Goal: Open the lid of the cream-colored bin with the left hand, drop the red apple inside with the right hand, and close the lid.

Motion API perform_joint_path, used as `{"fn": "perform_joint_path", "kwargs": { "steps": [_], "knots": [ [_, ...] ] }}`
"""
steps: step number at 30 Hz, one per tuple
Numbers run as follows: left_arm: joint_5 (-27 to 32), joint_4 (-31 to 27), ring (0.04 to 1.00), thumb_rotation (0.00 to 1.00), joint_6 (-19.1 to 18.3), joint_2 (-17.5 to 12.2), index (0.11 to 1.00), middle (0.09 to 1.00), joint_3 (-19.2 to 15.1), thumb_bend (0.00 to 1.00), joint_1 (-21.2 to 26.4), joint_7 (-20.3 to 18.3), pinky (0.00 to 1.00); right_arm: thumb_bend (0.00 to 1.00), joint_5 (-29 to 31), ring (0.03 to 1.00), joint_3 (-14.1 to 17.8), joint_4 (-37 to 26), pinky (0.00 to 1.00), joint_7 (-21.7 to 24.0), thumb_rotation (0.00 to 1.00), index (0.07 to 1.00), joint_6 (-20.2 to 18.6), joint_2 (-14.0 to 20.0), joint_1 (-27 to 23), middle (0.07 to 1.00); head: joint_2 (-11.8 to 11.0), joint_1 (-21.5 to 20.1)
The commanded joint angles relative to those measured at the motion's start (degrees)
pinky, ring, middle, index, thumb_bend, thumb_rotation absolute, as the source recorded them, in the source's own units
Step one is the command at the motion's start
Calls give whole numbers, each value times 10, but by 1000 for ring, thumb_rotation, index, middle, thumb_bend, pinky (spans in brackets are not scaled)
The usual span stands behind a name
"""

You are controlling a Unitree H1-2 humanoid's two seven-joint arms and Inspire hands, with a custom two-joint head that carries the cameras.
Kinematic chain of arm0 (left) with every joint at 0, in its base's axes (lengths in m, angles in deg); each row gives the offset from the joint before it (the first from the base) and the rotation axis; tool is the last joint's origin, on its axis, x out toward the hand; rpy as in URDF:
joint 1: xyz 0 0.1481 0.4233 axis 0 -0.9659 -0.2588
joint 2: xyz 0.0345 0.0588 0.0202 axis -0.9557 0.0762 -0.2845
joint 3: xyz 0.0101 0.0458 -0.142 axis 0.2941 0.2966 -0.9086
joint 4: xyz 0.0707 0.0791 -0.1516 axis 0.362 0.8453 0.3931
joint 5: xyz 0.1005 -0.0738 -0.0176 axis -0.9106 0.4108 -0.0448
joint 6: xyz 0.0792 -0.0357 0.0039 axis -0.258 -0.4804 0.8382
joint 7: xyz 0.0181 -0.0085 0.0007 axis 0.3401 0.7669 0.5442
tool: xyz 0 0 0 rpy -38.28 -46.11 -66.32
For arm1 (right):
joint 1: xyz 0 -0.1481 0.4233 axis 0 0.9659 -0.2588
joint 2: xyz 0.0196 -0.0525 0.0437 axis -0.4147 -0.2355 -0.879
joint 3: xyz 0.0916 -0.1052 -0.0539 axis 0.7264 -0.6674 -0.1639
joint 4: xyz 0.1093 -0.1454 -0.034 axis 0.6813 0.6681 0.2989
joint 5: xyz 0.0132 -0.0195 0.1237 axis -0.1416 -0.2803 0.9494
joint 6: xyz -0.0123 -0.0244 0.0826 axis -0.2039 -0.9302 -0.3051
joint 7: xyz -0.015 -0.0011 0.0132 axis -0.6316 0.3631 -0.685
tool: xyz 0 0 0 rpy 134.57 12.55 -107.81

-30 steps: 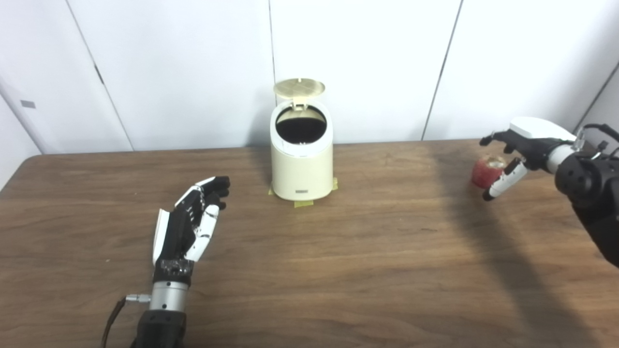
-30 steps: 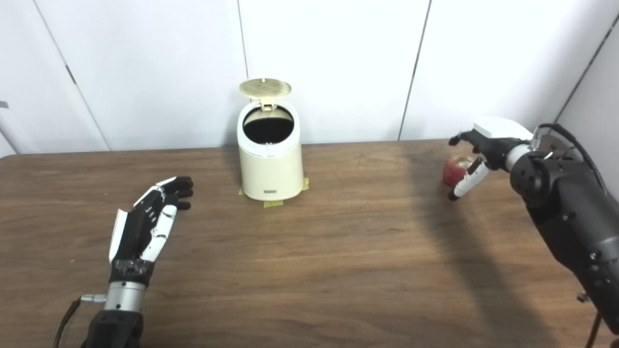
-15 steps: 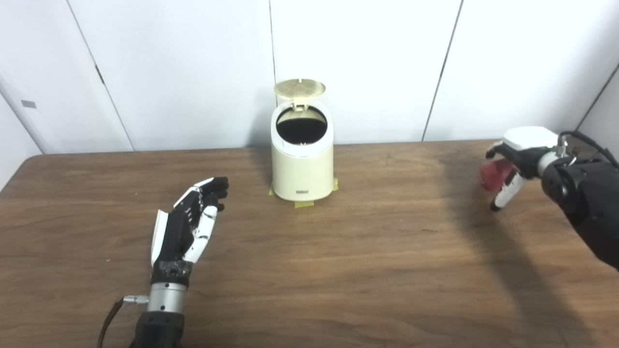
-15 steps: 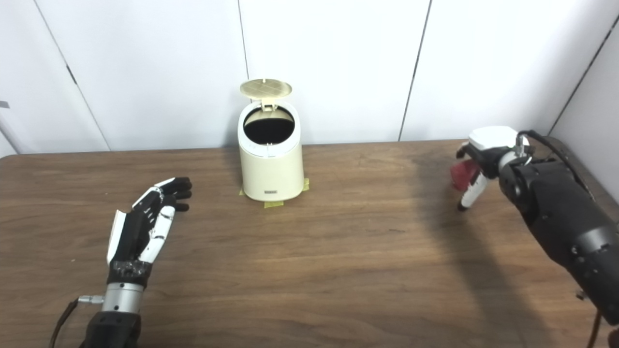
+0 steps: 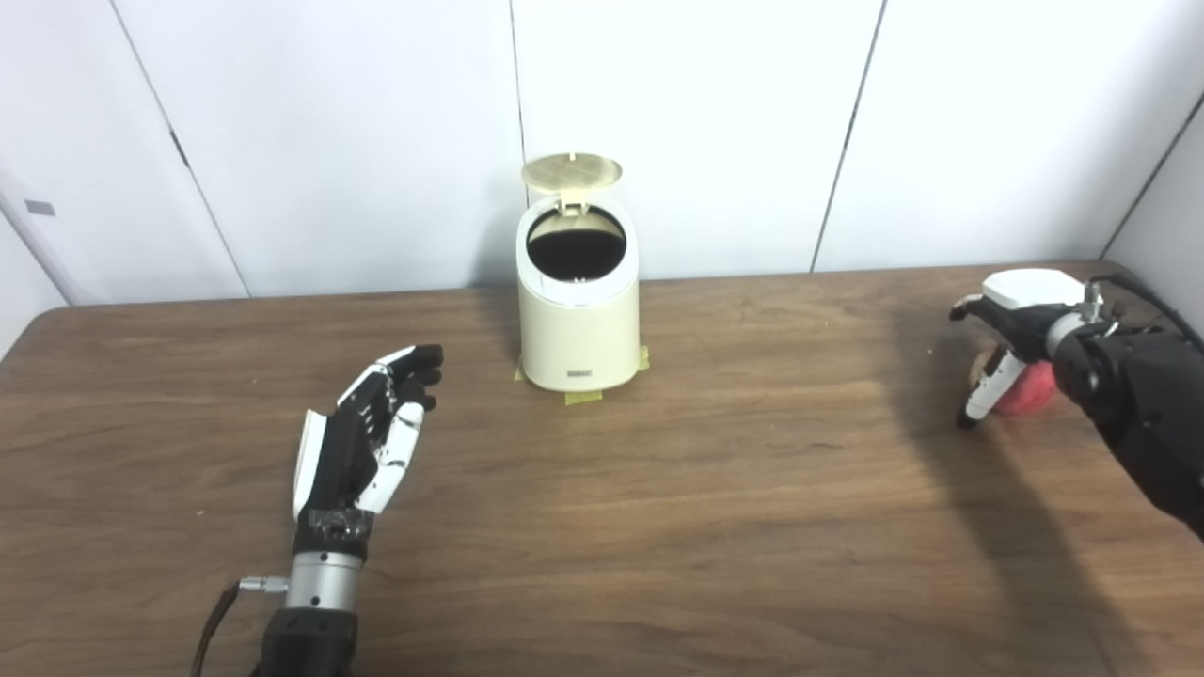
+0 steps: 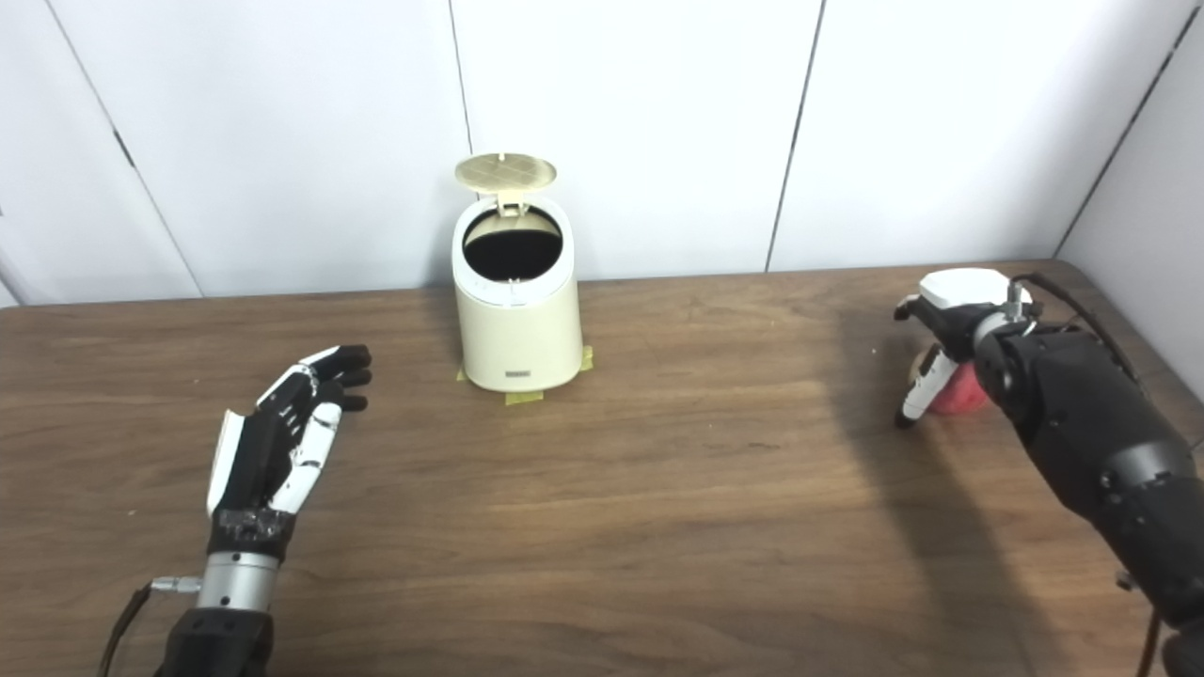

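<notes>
I expect the red apple (image 5: 1024,387) to fall through and out of sight when I drop it, because the cream-colored bin's dark opening (image 5: 578,250) looks deep and wider than the apple.
The cream-colored bin (image 5: 578,324) stands at the back middle of the table, its round lid (image 5: 572,171) tipped up and the dark inside showing. The red apple (image 5: 1027,395) lies on the table at the far right, partly hidden by my right forearm; it also shows in the right eye view (image 6: 961,395). My right hand (image 5: 1008,310) hangs over the apple with fingers spread to the left and the thumb down along the apple's left side, not closed on it. My left hand (image 5: 367,432) is open and empty, low over the table left of the bin.
The wooden table (image 5: 705,498) runs to a white panelled wall close behind the bin. Yellow tape (image 5: 583,398) marks the bin's base. The table's right edge is close to the apple.
The camera has shifted slightly. The apple has rolled to the right and towards the front on the table. My right hand has followed it lower. The left hand has stayed.
</notes>
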Motion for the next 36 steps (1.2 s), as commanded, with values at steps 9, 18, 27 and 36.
{"fn": "perform_joint_path", "kwargs": {
  "steps": [9, 18, 27, 36],
  "knots": [
    [-7, -23, 755, 660, 9, 0, 752, 775, 1, 262, 13, 2, 672, 998, -12, 736, -4, -7, 538, -20, 246, 801, 2, 16, -37, 851, 1, 0],
    [-9, -23, 755, 680, 11, 0, 749, 772, 0, 269, 14, 3, 669, 992, -14, 814, -15, -39, 786, 74, 268, 771, -20, 32, -39, 845, 3, -4],
    [-10, -25, 760, 683, 6, 1, 752, 777, 1, 270, 14, 2, 675, 929, -41, 863, -41, -86, 952, 213, 264, 777, -34, 58, -53, 835, 4, -6],
    [-8, -24, 759, 681, 5, 1, 751, 775, 0, 278, 16, 1, 671, 968, -55, 861, -44, -108, 853, 245, 279, 794, -16, 70, -46, 852, 4, -7]
  ]
}}
